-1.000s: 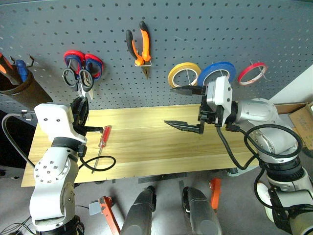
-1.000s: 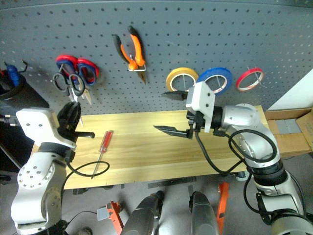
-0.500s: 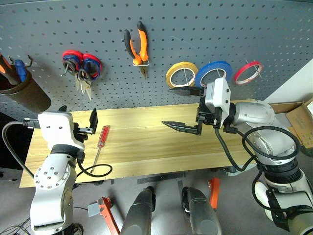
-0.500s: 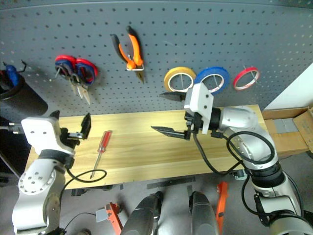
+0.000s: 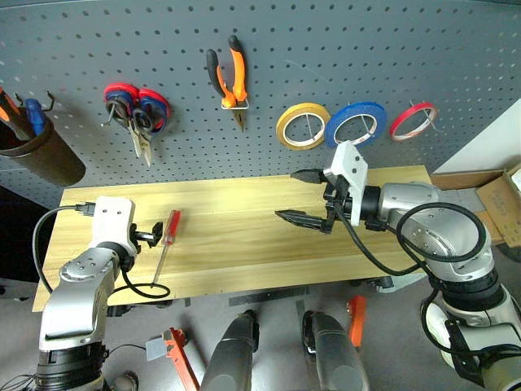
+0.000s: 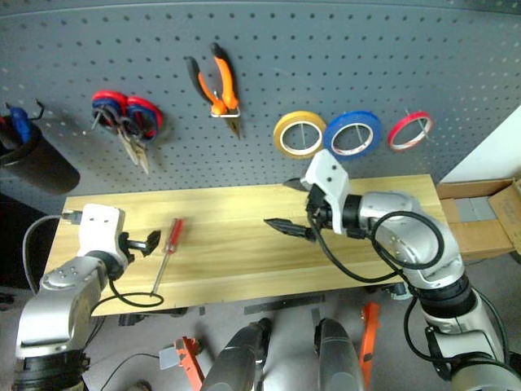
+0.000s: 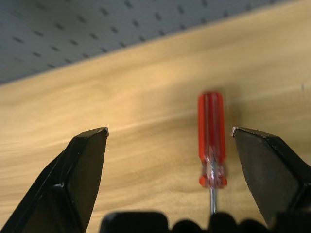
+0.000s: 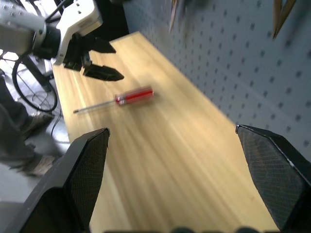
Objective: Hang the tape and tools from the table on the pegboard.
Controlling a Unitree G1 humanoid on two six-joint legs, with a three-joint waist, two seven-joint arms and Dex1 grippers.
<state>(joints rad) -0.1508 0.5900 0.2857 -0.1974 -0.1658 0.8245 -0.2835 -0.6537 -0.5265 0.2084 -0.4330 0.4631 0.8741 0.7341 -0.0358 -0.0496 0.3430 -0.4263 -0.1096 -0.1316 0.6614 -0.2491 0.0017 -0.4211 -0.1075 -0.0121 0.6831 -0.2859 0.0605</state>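
Observation:
The screwdriver's red handle (image 5: 173, 222) is lying lengthwise between the open fingers. My left gripper goes on moving in until the fingers are on both sides of the handle's stem end (image 5: 168, 239), then close.
The screwdriver (image 5: 170, 226), red-handled, lies on the table (image 5: 244, 244) near its left end. My left gripper (image 5: 151, 235) is low over the wood just left of that handle and stands open. In the left wrist view the handle (image 7: 211, 141) lies ahead between the fingers, untouched. Blue tape (image 5: 356, 124), orange-and-black pliers (image 5: 229, 77) and black-handled scissors (image 5: 137, 134) hang on the pegboard (image 5: 326, 49). My right gripper (image 5: 286, 194) hovers open and empty over the table's middle.
A yellow tape roll (image 5: 303, 126) and a thin red one (image 5: 417, 120) flank the blue tape. Red-and-blue scissors (image 5: 134, 102) share the black scissors' hook. A brown cup (image 5: 37, 155) of tools hangs far left. A black cable loop (image 5: 142, 289) hangs from my left arm by the screwdriver's tip.
My left gripper opened, left the black scissors hanging on the pegboard hook, and dropped to hover above the table beside the screwdriver. The right gripper sank a little and tilted down.

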